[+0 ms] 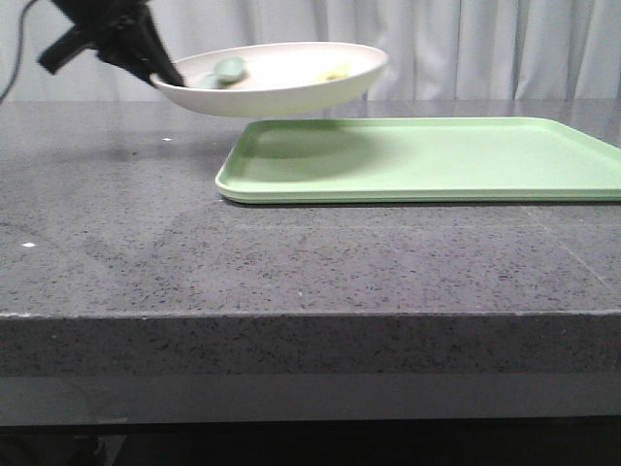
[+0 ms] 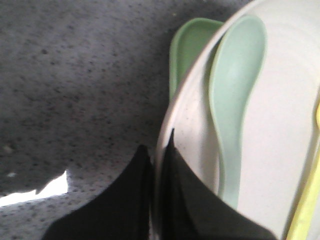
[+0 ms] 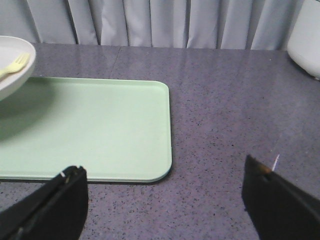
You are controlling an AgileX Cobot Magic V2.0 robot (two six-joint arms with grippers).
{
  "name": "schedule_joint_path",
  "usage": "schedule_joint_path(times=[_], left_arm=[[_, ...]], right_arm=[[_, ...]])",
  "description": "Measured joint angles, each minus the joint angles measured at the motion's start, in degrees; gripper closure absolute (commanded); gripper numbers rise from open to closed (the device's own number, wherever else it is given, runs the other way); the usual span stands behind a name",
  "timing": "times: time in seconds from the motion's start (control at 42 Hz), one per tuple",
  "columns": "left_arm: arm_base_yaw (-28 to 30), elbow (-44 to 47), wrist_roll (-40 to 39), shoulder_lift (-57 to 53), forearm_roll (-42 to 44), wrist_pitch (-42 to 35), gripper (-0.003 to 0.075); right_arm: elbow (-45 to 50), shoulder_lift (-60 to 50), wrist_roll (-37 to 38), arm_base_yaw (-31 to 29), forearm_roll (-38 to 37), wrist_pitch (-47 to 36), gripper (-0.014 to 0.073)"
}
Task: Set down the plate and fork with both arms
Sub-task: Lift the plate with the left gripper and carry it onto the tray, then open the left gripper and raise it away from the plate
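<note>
The fork is in the cream plate (image 1: 336, 73), and the light-green tray ahead is clear. My left gripper should go on lowering the plate toward the tray's middle (image 1: 432, 153) until the plate rests.
My left gripper (image 1: 163, 78) is shut on the rim of the cream plate (image 1: 281, 83) and holds it in the air, a little tilted, over the left end of the light-green tray (image 1: 437, 160). The pale yellow fork (image 1: 336, 72) and a grey-green spoon (image 1: 223, 71) lie in the plate. In the left wrist view the fingers (image 2: 185, 200) pinch the plate rim (image 2: 172, 115), with the spoon (image 2: 235, 100) beside them and the fork (image 2: 307, 210) at the edge. My right gripper (image 3: 162, 197) is open and empty above the table, near the tray's corner (image 3: 150, 165); it sees the plate (image 3: 12, 65) and fork (image 3: 15, 64).
The dark speckled table (image 1: 146, 243) runs to a front edge. A white rounded object (image 3: 305, 40) stands at the back in the right wrist view. Grey curtains hang behind.
</note>
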Motion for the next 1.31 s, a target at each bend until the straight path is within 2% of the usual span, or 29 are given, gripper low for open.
schedule_joint_path(times=[0.238, 0.761, 0.88, 1.07, 1.284, 1.308], left_arm=[[-8.2, 0.0, -10.2, 0.3, 9.9, -3.2, 0.0738], [-18.4, 0.0, -24.0, 5.5, 11.7, -13.0, 0.0729], [-19.5, 0.0, -24.8, 5.7, 11.7, -15.3, 0.064], [-19.7, 0.0, -25.0, 5.7, 11.3, -16.0, 0.0419], [-19.7, 0.0, -24.0, 5.7, 11.3, -16.2, 0.0403], [-19.7, 0.0, -22.9, 5.6, 11.3, -16.2, 0.0403]], right_arm=[[0.0, 0.0, 0.0, 0.0, 0.0, 0.0, -0.005], [0.0, 0.0, 0.0, 0.0, 0.0, 0.0, -0.005], [0.0, 0.0, -0.1, 0.0, 0.0, 0.0, -0.005], [0.0, 0.0, -0.1, 0.0, 0.0, 0.0, -0.005], [0.0, 0.0, -0.1, 0.0, 0.0, 0.0, -0.005], [0.0, 0.0, -0.1, 0.0, 0.0, 0.0, 0.0001]])
